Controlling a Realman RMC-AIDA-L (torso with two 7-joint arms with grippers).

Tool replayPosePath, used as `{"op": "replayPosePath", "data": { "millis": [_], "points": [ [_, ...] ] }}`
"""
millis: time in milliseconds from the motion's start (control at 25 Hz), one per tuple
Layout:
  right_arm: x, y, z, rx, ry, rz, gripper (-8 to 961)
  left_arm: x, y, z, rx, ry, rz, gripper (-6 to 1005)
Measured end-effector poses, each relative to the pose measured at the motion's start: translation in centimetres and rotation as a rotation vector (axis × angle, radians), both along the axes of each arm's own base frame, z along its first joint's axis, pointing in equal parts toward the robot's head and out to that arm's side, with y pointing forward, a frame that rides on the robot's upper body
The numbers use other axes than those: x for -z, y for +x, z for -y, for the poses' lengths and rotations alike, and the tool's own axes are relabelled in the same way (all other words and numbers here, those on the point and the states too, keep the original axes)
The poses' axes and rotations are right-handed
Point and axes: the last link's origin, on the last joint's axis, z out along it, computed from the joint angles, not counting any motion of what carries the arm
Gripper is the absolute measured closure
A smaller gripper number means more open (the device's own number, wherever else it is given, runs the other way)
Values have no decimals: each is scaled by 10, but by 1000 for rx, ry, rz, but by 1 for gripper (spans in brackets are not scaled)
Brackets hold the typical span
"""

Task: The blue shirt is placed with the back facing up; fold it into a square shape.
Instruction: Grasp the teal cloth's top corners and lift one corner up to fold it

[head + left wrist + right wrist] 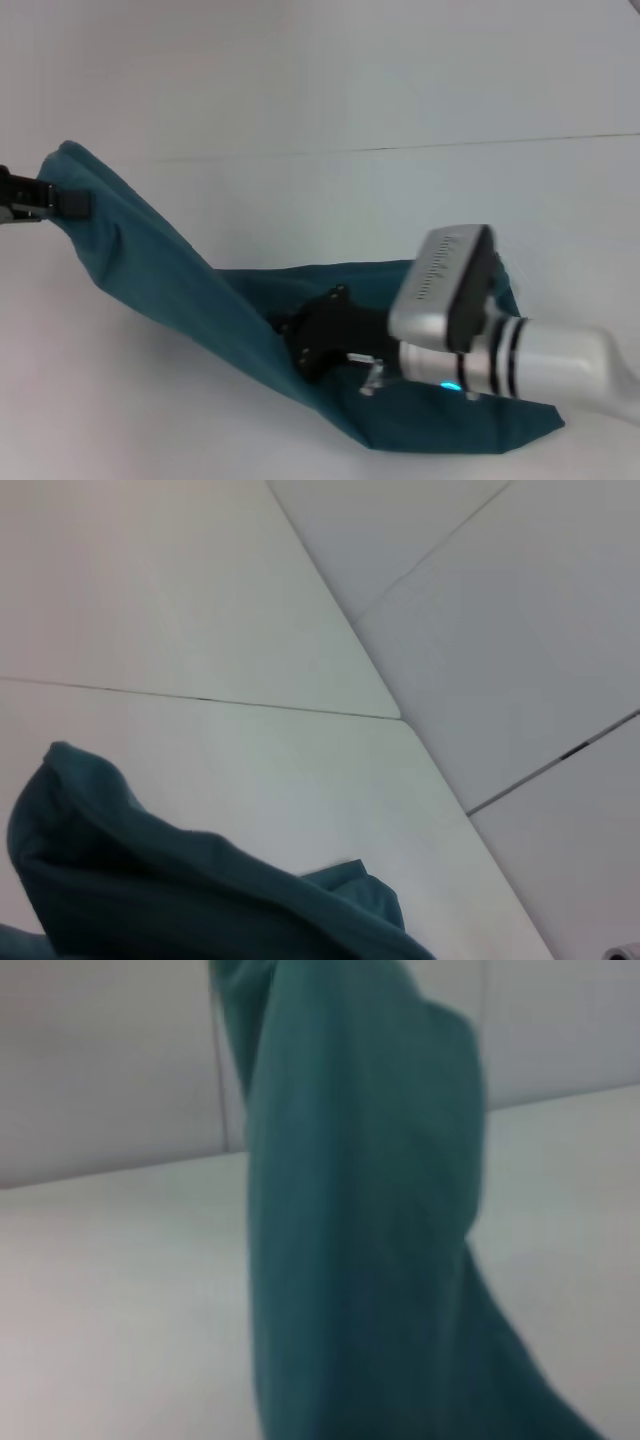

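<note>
The robot's right gripper is lying over the blue shirt's middle, so it should move back out of the way before the left gripper folds the shirt's raised end across.
The blue shirt is a dark teal cloth pulled into a long band across the white table. My left gripper at the far left is shut on one raised end of it. From there the fabric slopes down to my right gripper, low in the middle, whose black fingers are shut on a bunched edge. The rest lies crumpled under and behind the right arm. Bunched folds of the shirt fill the left wrist view's lower part. A taut strip of the shirt shows in the right wrist view. No lettering shows.
A thin seam crosses the table behind the shirt, and panel seams show in the left wrist view. Bare white tabletop lies in front of and behind the cloth.
</note>
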Motion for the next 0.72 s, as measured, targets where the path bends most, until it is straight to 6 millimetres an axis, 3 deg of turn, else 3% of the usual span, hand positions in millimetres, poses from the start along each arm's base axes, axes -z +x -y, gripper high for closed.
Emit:
{"op": "replayPosePath", "data": {
  "millis": [440,720],
  "points": [
    [31,-38,6,-73,-164,53,955,-5,7,-5,36,5,-15,917],
    [31,-44,3,-61,-176,43,954,-5,7,-7,52,9,-29,916]
  ]
}}
